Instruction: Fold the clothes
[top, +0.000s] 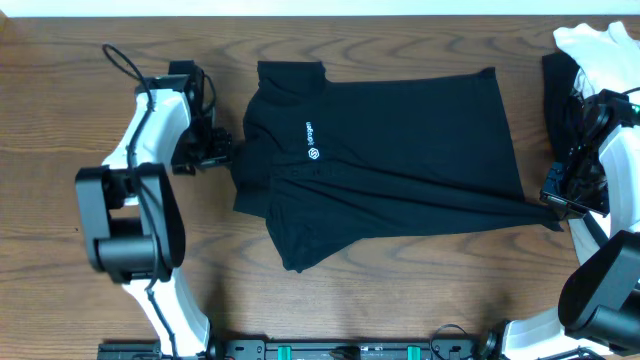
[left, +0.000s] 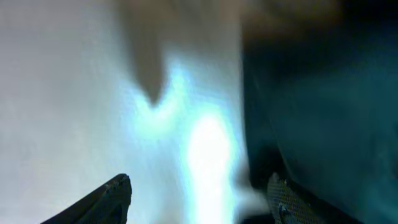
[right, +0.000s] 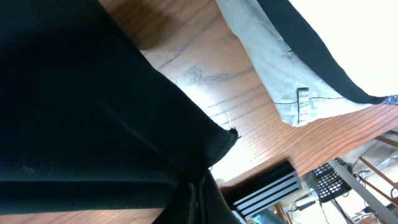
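Note:
The T-shirt's neck edge (top: 240, 168) has my open left gripper beyond it, so this gripper should return, pinch the T-shirt's near shoulder (top: 254, 202) and pull it toward the front bar.
A black short-sleeved T-shirt (top: 400, 150) with a small white chest logo (top: 312, 140) lies spread on the wooden table (top: 400, 300), neck to the left. At the shirt's left edge is my left gripper (top: 225, 152), open. In the blurred left wrist view its fingertips (left: 118, 193) stand wide apart around my left gripper (left: 202, 199) with nothing between them, and black cloth (left: 323, 106) lies beside the right one. My right gripper (top: 555, 198) is shut on the shirt's lower right hem corner, and its wrist view shows my right gripper (right: 196, 186) pinching the black cloth (right: 93, 112).
More clothes, white and black (top: 590, 50), are heaped at the table's far right, behind the right arm. The right wrist view shows that pale garment (right: 273, 68) lying on the wood. A black rail (top: 350, 350) runs along the front edge.

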